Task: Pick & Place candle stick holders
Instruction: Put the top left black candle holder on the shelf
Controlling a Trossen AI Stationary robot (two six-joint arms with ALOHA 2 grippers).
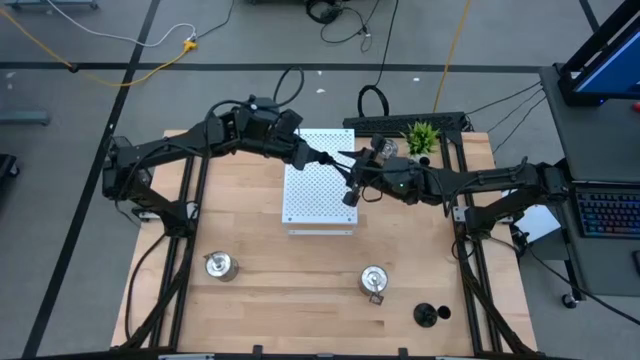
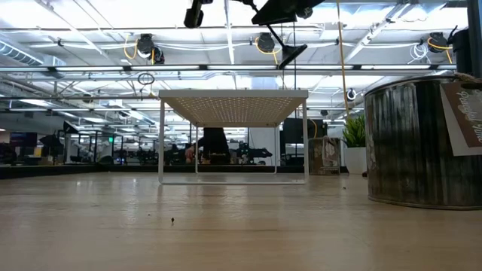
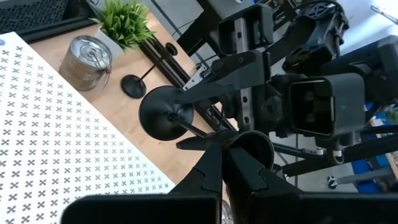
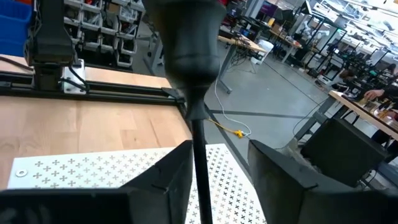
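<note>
The left gripper pinches the black holder's cup end point(image 3: 254, 147), so the right gripper should close on the stem point(image 3: 186, 124) before the left gripper opens and backs off.
A black candle stick holder point(image 3: 165, 112), with a round base and a thin stem, hangs in the air over the right edge of the white perforated board point(image 1: 318, 185). My left gripper point(image 3: 233, 162), reaching in from the left, is shut on it. My right gripper point(image 4: 219, 155) reaches in from the right and is open. Its fingers stand on either side of the stem point(image 4: 199, 155), which lies close to one finger; I cannot tell whether they touch. Another black holder point(image 1: 430, 314) rests on the table at the near right. My left gripper pinches the black holder between its two fingers at the end of the stem opposite the round base, beside the cup point(image 3: 250, 148). The holder is lifted clear above the board. Its base faces away from my fingers, toward the right arm.
Silver holders stand at the near left point(image 1: 220, 265), near centre point(image 1: 374, 282) and far right beside the green plant point(image 1: 422, 135). Another black holder point(image 3: 134, 86) stands upright by the far silver one point(image 3: 87, 59). The board stands on thin legs point(image 2: 160, 143).
</note>
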